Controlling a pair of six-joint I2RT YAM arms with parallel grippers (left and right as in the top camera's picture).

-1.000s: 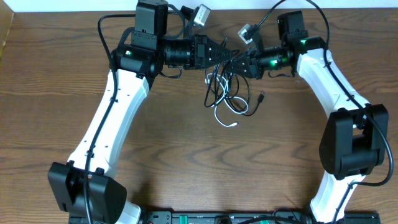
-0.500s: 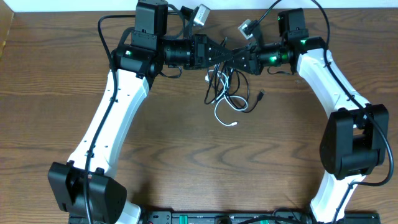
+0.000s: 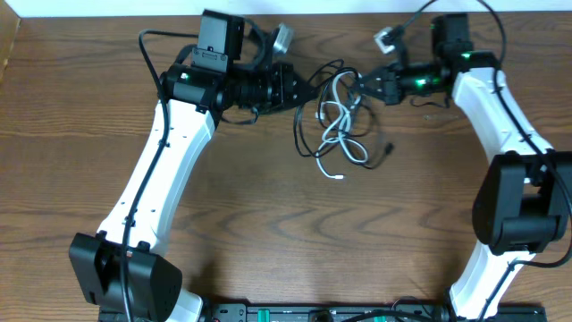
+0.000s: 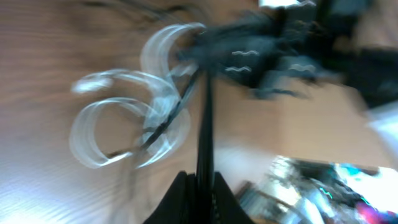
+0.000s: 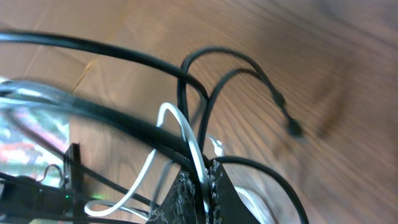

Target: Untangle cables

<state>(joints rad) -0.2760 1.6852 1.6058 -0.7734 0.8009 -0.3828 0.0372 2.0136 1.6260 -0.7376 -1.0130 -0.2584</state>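
Observation:
The robot's right gripper is pinching the white cable together with a black (image 5: 198,163) cable, so it should open and grab the white cable alone (image 3: 337,83) before the robot's grippers pull apart.
The cables (image 3: 335,121), several black and one white, hang tangled in the air between my two grippers. My left gripper (image 3: 311,89) is shut on a taut black cable (image 4: 203,124), which runs straight out from its jaws (image 4: 202,179). Blurred white loops (image 4: 118,127) lie to the left of that cable. My right gripper (image 3: 364,86) is shut on the white cable (image 5: 186,134) together with a black one, both pinched at its tips (image 5: 203,174). A black plug (image 5: 292,127) hangs free above the wood (image 3: 391,148). The white plug (image 3: 338,177) hangs at the bundle's near end.
Thicker black arm wires arc over both wrists near the table's far edge. The white wall edge runs along the back (image 3: 357,7). Bare wooden table (image 3: 295,233) stretches in front of the bundle.
My right gripper has shut on the cables and pulled right; my left gripper has drawn back to the left. The bundle between them has stretched and spread out.

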